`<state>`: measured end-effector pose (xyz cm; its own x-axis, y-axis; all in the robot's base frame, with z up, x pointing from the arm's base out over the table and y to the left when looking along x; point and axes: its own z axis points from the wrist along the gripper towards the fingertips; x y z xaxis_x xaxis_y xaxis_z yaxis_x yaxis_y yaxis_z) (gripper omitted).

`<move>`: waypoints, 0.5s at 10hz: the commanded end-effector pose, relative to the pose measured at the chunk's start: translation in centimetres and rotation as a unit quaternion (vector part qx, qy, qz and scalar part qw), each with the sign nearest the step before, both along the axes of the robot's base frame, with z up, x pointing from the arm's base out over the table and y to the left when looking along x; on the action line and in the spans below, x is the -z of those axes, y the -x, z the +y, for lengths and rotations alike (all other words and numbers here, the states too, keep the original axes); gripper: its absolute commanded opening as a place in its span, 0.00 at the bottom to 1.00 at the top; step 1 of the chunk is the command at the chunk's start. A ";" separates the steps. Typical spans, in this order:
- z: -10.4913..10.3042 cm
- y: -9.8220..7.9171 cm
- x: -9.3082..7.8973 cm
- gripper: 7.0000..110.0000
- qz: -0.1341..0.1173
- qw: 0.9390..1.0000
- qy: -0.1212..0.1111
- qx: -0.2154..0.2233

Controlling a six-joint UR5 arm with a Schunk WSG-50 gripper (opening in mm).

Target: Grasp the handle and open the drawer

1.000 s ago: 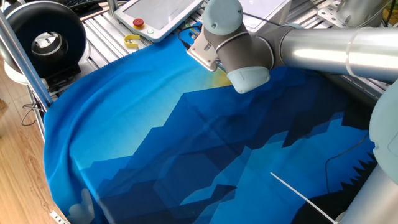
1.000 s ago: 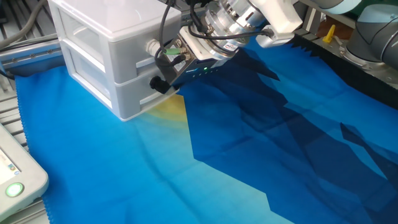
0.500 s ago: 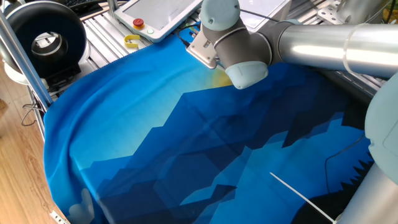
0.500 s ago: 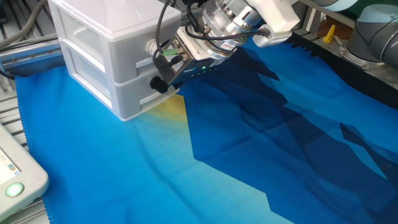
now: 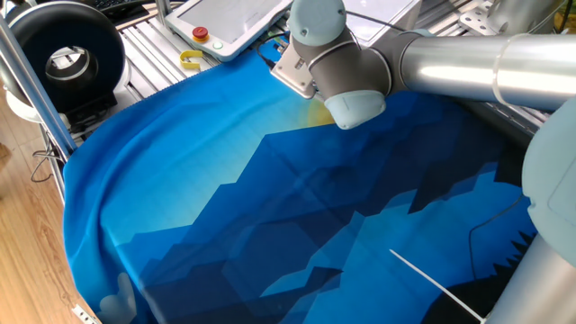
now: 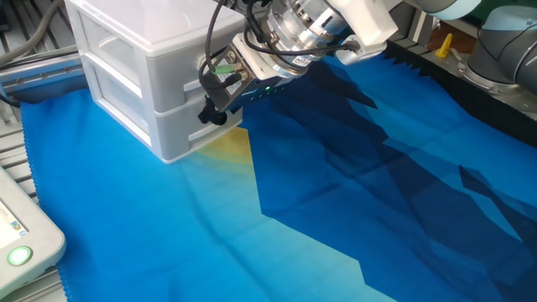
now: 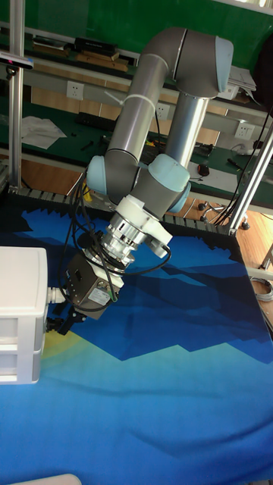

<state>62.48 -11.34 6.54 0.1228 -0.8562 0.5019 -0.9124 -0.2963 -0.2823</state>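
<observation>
The blue patterned cloth (image 5: 295,151) is smooth, so the pulled white drawer will slide straight out over it, leaving it flat.
The white drawer (image 6: 180,126) is the lower box of a two-level unit at the cloth's far left, also seen at the left edge as drawer (image 7: 17,356). The black fingertips of my gripper are at the front face, just right of the unit (image 7: 53,326) in the tall view. My gripper (image 6: 215,99) reaches in from the right, and its dark fingers (image 6: 223,87) stand apart just at the knob, nothing clamped. In the tall view the gripper (image 7: 64,315) points down-left at the unit. The arm hides drawer and knob in the first fixed view.
A blue patterned cloth (image 6: 319,201) covers the table. A white tablet-like panel (image 5: 229,20) with a red button (image 5: 200,34) lies at the back, a yellow hook (image 5: 191,60) beside it. A black spool (image 5: 63,54) stands to the left. A panel corner with a green button (image 6: 17,256) sits low left.
The gripper has slid a little left toward the drawer front, bringing its black fingers closer to it. The drawer has not moved.
</observation>
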 end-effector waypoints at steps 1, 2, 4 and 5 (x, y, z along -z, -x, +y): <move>0.3 0.2 1.0 0.57 0.008 1.000 -0.013 -0.002; 0.2 0.2 1.2 0.57 0.007 1.000 -0.013 -0.002; -0.4 -0.2 1.0 0.36 0.002 1.000 -0.002 -0.001; -0.6 -0.3 0.9 0.36 0.003 1.000 -0.003 -0.001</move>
